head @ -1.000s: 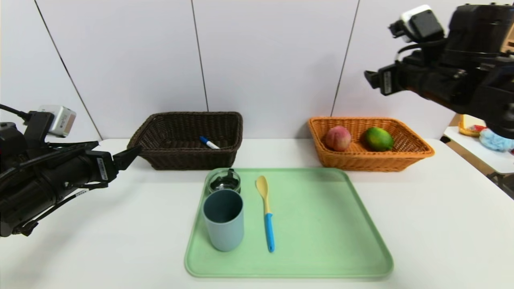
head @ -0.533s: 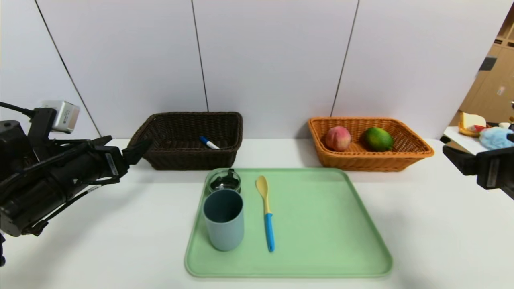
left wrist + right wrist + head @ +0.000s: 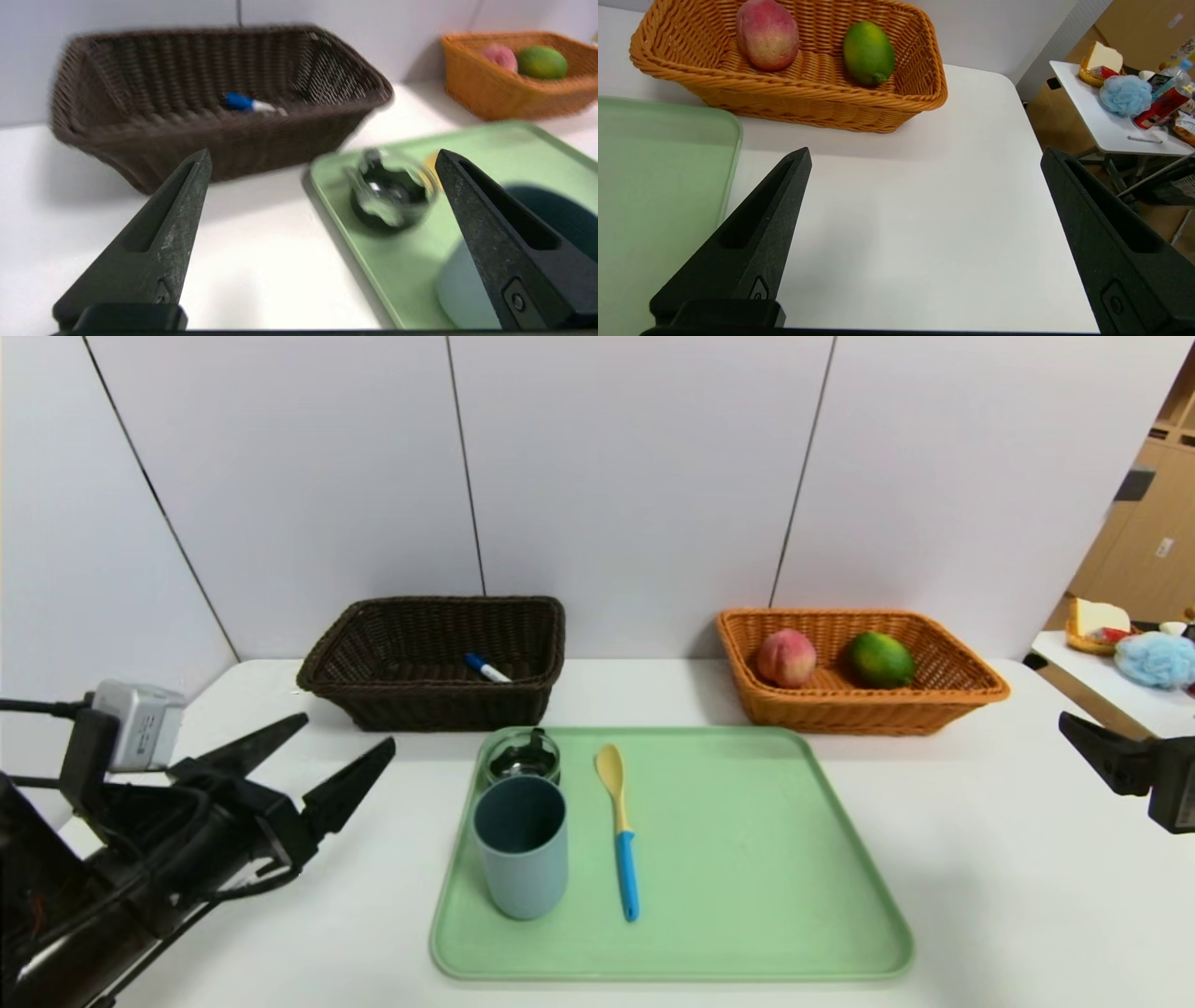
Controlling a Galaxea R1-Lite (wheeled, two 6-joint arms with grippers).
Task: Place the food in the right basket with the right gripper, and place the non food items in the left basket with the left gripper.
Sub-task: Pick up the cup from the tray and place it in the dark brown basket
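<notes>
My left gripper keeps moving in until its open fingers straddle the blue-grey cup [image 3: 521, 846], as it stands upright with its near side [image 3: 524, 892] clear of the jar.
The peach [image 3: 785, 657] and green citrus [image 3: 879, 659] lie in the orange basket [image 3: 971, 683] at the back right. The white marker with blue cap [image 3: 487, 668] lies in the dark brown basket [image 3: 345, 633] at the back left. The blue-grey cup [image 3: 519, 847], glass jar [image 3: 522, 757] and yellow-and-blue spoon [image 3: 618, 829] sit on the green tray [image 3: 747, 859]. My left gripper [image 3: 344, 745] is open and empty, low over the table left of the tray, pointing toward the jar [image 3: 390, 189]. My right gripper [image 3: 924, 156] is open and empty at the right edge of the table.
A side table [image 3: 1111, 686] with clutter stands off to the right. The white table [image 3: 1008, 859] runs bare right of the tray. The wall stands close behind both baskets.
My left gripper has dropped lower and swung toward the tray, its fingers still spread wide apart. My right arm has come down from high at the right to the table's right edge.
</notes>
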